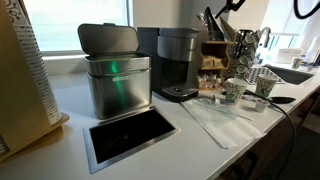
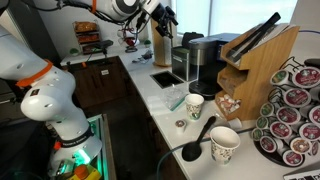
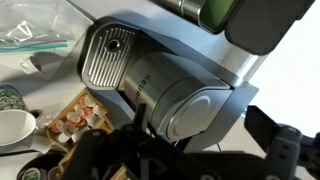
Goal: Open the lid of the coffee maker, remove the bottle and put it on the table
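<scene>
Next, my gripper turns in line with the coffee maker (image 3: 152,84) before it goes in to lift the lid, because my gripper is hanging crooked above the shut lid (image 3: 196,112).
The coffee maker (image 1: 179,62) stands on the white table (image 1: 200,130) beside a steel bin; it also shows in an exterior view (image 2: 205,60). In the wrist view I look down on it: the round drip base (image 3: 108,55) lies at the upper left. The rounded silver lid (image 3: 195,105) is in the middle and lies shut. My gripper (image 3: 175,145) is open and empty above the lid, with one finger on each side. It also shows high over the machine in an exterior view (image 2: 162,18). The bottle is hidden.
A brushed-steel bin (image 1: 118,80) with its grey lid raised stands next to the machine. The black inset (image 1: 130,135) lies in front of the bin. Patterned paper cups (image 1: 233,92) (image 2: 194,105), a wooden utensil block (image 2: 255,50) and a pod rack (image 2: 295,110) crowd the counter.
</scene>
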### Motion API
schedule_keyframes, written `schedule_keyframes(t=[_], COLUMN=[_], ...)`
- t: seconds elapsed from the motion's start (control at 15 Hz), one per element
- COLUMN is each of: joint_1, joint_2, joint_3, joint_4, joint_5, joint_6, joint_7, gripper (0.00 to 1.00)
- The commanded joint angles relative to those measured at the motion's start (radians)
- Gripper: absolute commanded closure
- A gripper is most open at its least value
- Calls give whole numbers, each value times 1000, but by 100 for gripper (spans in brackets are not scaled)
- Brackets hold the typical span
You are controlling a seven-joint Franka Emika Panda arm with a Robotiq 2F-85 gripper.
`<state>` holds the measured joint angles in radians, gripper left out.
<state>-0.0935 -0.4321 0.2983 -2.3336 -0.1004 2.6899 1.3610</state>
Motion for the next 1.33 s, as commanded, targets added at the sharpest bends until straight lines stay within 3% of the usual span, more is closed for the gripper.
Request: schedule_keyframes(t=[0.0, 0.07, 0.13, 0.33, 0.47, 0.67, 0.87, 1.07, 1.27], joint_1=[-134, -195, -97, -211, -295, -431, -536, -551, -524], joint_2=[-62, -76, -16, -41, -50, -63, -98, -107, -58], joint_3=[99, 142, 65, 144, 194, 277, 373, 428, 402], joint_4=[-120, -141, -69, -111, -137, -167, -204, -226, -194], joint_5=[-115, -161, -92, -148, -173, -125, -77, -38, -58], joint_6=[216, 267, 187, 281, 404, 547, 570, 539, 539], joint_7=[201, 263, 144, 252, 325, 426, 514, 573, 526], gripper=[0, 0, 0, 0, 0, 0, 0, 0, 0])
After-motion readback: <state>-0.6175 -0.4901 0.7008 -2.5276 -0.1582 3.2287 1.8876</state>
